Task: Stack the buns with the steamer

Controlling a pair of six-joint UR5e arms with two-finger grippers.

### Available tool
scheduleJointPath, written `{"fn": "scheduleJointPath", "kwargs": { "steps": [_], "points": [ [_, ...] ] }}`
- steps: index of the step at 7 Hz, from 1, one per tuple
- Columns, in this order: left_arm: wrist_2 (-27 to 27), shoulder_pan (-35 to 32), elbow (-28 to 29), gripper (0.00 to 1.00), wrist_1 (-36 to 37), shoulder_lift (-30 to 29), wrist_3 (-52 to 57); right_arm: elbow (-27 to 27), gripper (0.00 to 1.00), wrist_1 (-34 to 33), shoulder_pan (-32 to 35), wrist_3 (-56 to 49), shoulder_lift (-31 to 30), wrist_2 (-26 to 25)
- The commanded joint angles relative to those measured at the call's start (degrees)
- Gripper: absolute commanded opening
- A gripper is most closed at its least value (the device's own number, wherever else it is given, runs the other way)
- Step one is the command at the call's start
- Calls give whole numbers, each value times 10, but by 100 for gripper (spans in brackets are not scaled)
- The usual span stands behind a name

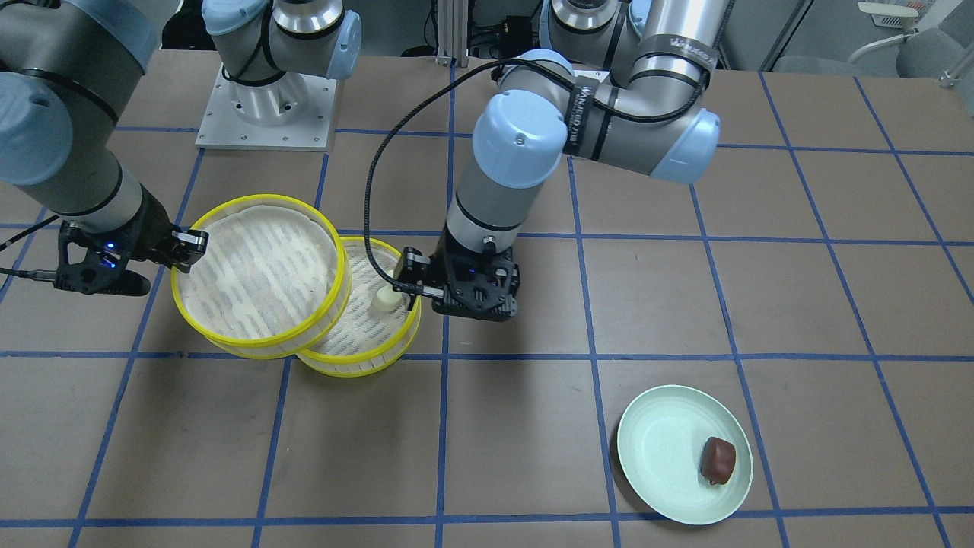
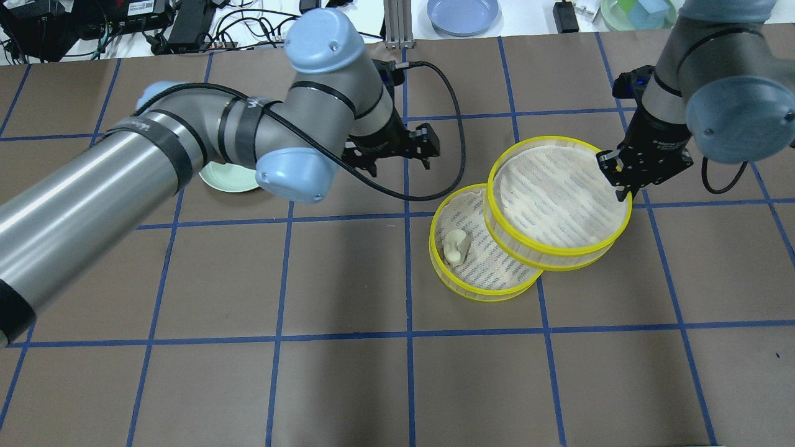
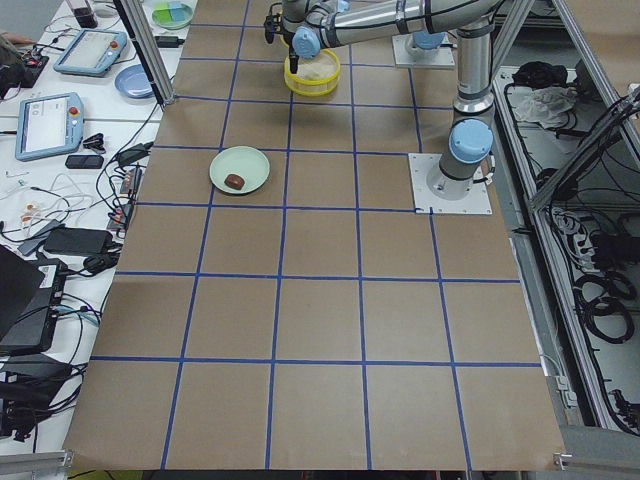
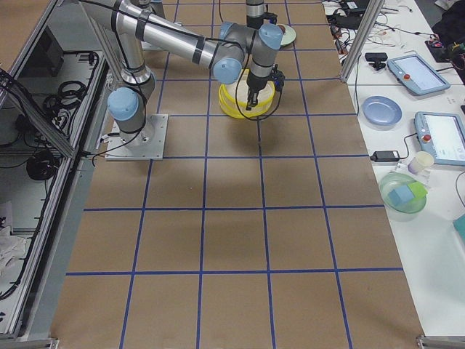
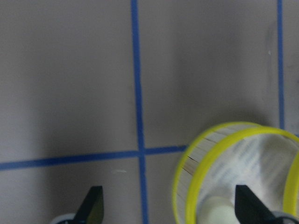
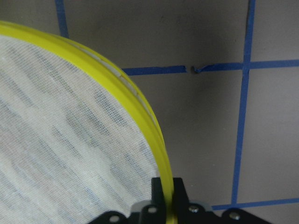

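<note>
The dark reddish-brown bun (image 1: 718, 460) is oblong with rounded sides (image 1: 731, 462). It will rock a little and stay lying when I put it in the upper level.
The lower steamer tier (image 2: 478, 282) stands on the table with the cream-white bun (image 2: 455, 246) inside it; the bun also shows in the front view (image 1: 386, 298). My right gripper (image 2: 621, 186) is shut on the yellow rim of the upper steamer tier (image 2: 559, 192) and holds it tilted, overlapping the lower tier's edge. The right wrist view shows that rim (image 6: 140, 112) pinched between the fingers. My left gripper (image 1: 456, 285) is open and empty, just beside the lower tier (image 5: 187, 186). The dark reddish-brown bun (image 1: 718, 460) lies on the pale green plate (image 1: 662, 426).
The left arm's black cable (image 1: 373, 190) loops over the table behind the steamer. The right arm's base plate (image 1: 266, 106) is at the back. A blue plate (image 2: 463, 12) and a green bowl (image 2: 633, 12) sit on the bench beyond the table.
</note>
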Motion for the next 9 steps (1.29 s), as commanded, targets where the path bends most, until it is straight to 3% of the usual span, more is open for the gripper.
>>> {"fn": "scheduleJointPath", "kwargs": {
  "steps": [1,4,5,9],
  "points": [
    [18,115,8,100,-14,3,128,15,0,-35,68,125,1,6],
    [80,237,6,100,-12,-19,328,92,0,-157,81,73,-8,26],
    [98,246,6,100,-7,-31,342,93,0,-158,81,73,-9,26],
    [98,259,7,100,128,-121,369,94,0,-151,81,61,0,20]
  ]
}}
